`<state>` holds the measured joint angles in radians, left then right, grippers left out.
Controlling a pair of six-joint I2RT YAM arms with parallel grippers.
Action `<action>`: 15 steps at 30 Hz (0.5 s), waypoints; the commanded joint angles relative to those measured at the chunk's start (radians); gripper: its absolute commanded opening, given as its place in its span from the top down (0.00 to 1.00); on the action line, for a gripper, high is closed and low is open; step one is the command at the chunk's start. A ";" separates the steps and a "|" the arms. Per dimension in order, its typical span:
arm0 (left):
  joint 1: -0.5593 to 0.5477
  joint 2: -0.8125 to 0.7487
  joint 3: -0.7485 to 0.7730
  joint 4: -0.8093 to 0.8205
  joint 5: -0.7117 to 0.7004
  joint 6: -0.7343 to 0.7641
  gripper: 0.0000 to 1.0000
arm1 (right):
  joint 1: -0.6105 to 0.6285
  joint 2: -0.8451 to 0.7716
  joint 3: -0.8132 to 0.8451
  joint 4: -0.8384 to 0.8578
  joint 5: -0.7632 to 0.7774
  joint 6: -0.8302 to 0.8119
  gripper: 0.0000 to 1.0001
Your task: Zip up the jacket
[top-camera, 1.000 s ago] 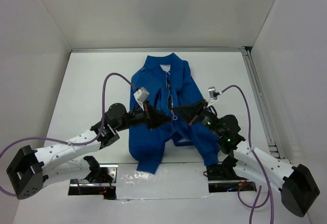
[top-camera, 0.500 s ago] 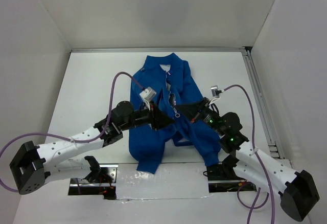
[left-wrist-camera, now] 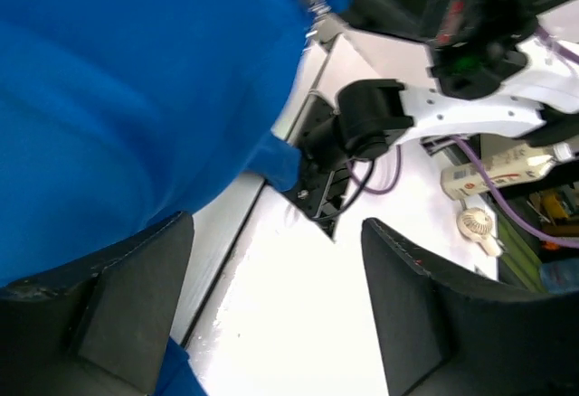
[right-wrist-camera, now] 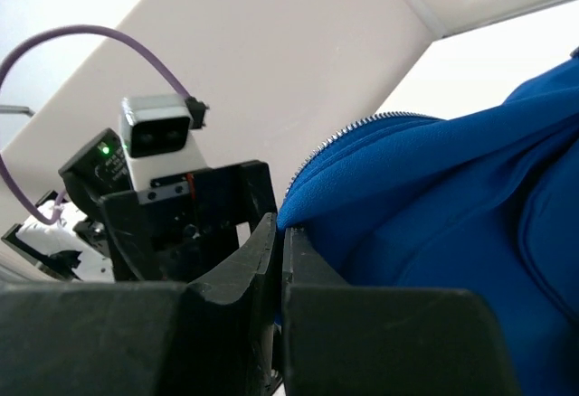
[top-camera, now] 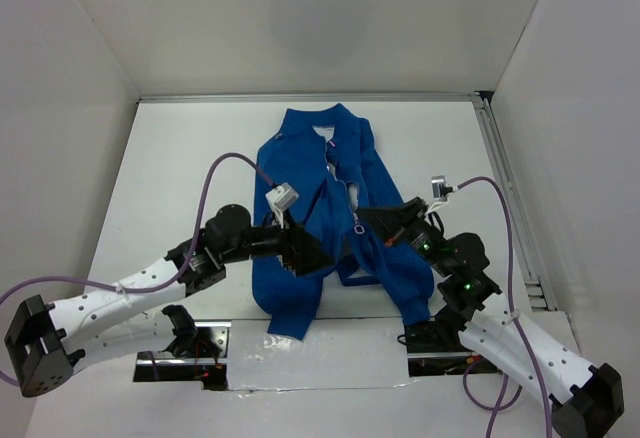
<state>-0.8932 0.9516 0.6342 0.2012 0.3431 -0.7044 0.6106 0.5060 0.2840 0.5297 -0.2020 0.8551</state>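
Next, I take the zipper's lower end [top-camera: 358,228] with my left gripper before my right gripper opens, because my right gripper is pinching the jacket's front edge [right-wrist-camera: 306,199] beside the zipper pull.
The royal-blue jacket [top-camera: 315,183] lies on the white table, collar at the far end, its front zipper [top-camera: 340,183] running down the middle. My right gripper [top-camera: 364,221] is shut on the jacket's front edge by the zipper; the right wrist view shows blue fabric [right-wrist-camera: 434,206] pinched between the jaws [right-wrist-camera: 281,233], with silver zipper teeth [right-wrist-camera: 348,132] along the fold. My left gripper [top-camera: 312,254] hovers over the jacket's lower left part, open and holding nothing. In the left wrist view its fingers [left-wrist-camera: 118,310] stand wide apart [left-wrist-camera: 276,324], with the jacket [left-wrist-camera: 118,98] beside them.
White enclosure walls stand on three sides. A metal rail [top-camera: 508,208] runs along the table's right edge. Silvery tape [top-camera: 300,363] lines the near edge between the arm bases. The right arm's base [left-wrist-camera: 362,129] and a purple cable [left-wrist-camera: 507,206] show in the left wrist view.
My left gripper has opened, let go of the jacket and sunk slightly. My right gripper, still shut on the fabric, has shifted slightly right and nearer.
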 commanded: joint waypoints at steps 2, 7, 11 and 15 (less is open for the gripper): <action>0.004 -0.011 0.034 0.040 0.011 0.017 0.07 | 0.017 -0.004 0.000 0.068 -0.028 -0.004 1.00; 0.025 0.064 0.064 0.081 0.017 -0.010 0.07 | 0.038 0.014 -0.022 0.122 -0.037 0.028 1.00; 0.063 0.134 0.100 0.128 0.051 -0.033 0.09 | 0.061 0.031 -0.025 0.135 -0.039 0.035 1.00; 0.114 0.179 0.110 0.191 0.112 -0.078 0.14 | 0.077 0.034 -0.025 0.134 -0.030 0.028 1.00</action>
<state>-0.8066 1.1187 0.6991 0.2806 0.3943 -0.7422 0.6693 0.5465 0.2531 0.5552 -0.2245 0.8742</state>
